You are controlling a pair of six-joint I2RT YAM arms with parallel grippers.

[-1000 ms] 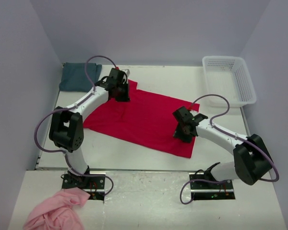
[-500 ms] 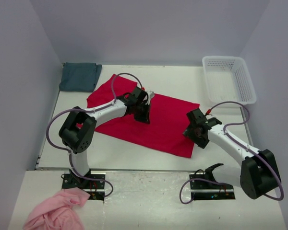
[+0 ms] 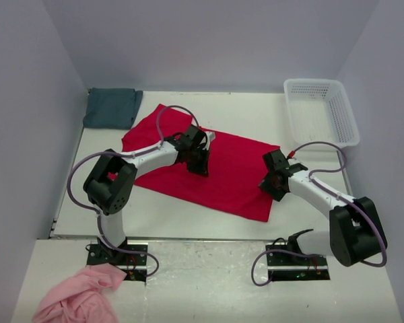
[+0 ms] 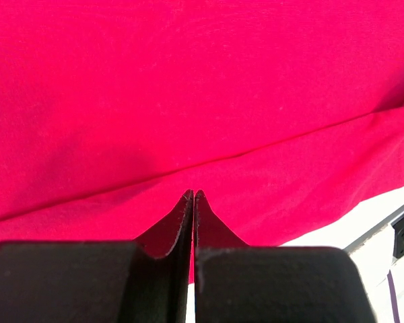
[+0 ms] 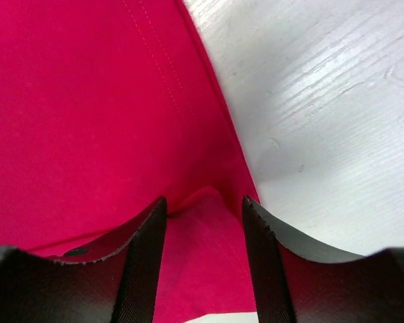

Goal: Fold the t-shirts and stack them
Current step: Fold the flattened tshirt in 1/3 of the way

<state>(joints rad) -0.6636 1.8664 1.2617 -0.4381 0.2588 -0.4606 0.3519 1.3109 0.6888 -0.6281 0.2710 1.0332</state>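
Note:
Next, I close my right gripper's open fingers and smooth down the red shirt's raised fold (image 5: 210,198), puckered between them at the shirt's hem, toward the shirt's near corner (image 3: 266,217).
The crimson red t-shirt (image 3: 236,171) lies spread flat in the middle of the white table (image 3: 188,215). The teal t-shirt (image 3: 112,108) lies folded at the back left corner. My left gripper (image 3: 200,163) is low over the middle of the red shirt. In the left wrist view it (image 4: 192,194) is shut, tips at the cloth (image 4: 188,81) just short of a crease, and no cloth shows between the fingers. My right gripper (image 3: 269,186) is at the red shirt's right edge. In the right wrist view it (image 5: 204,200) is open, jaws astride a small raised fold of the hem (image 5: 87,101).
A white plastic basket (image 3: 347,118) stands at the back right. A pink cloth (image 3: 77,299) lies on the near ledge beside the left arm's base. Purple-grey walls close in the left, back and right. Bare table (image 5: 323,101) shows right of the shirt's edge.
My left gripper moved from the shirt's far left corner to its middle, uncovering that corner. My right gripper shifted right from over the shirt to its right edge.

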